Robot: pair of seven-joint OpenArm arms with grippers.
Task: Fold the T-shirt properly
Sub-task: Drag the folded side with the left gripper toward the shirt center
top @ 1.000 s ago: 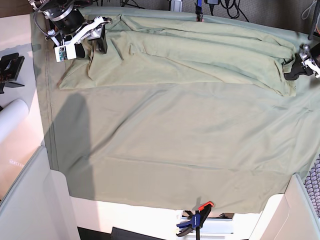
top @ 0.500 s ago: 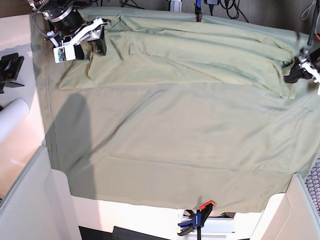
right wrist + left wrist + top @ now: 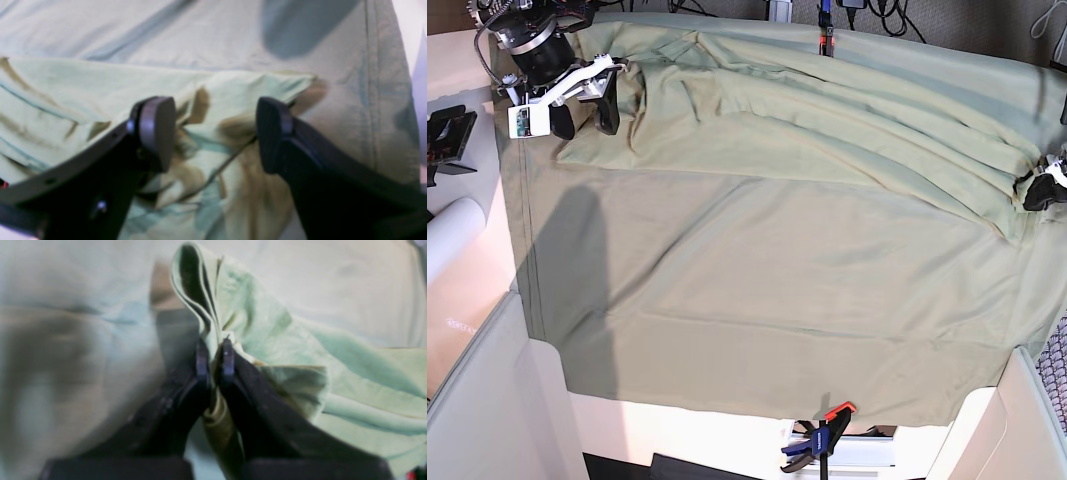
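The T-shirt's end in my left gripper is far out at the table's edge. I should bring that end back and fold it over the T-shirt's band.
The pale green T-shirt lies as a long, wrinkled folded band across the far half of the greyer tablecloth. My right gripper hovers open over the shirt's left end; in the right wrist view the gripper straddles a shirt corner without holding it. My left gripper is shut on the shirt's right end at the table's right edge. In the left wrist view the gripper pinches a bunched fold of the shirt.
A blue and orange clamp holds the cloth at the front edge and a red one at the back. A white roll and a black fixture lie left of the table. The cloth's hem runs beside my right gripper.
My left gripper has pulled the shirt's right end toward the front, slanting the band. My right gripper has moved left to the shirt's left corner and now stands open.
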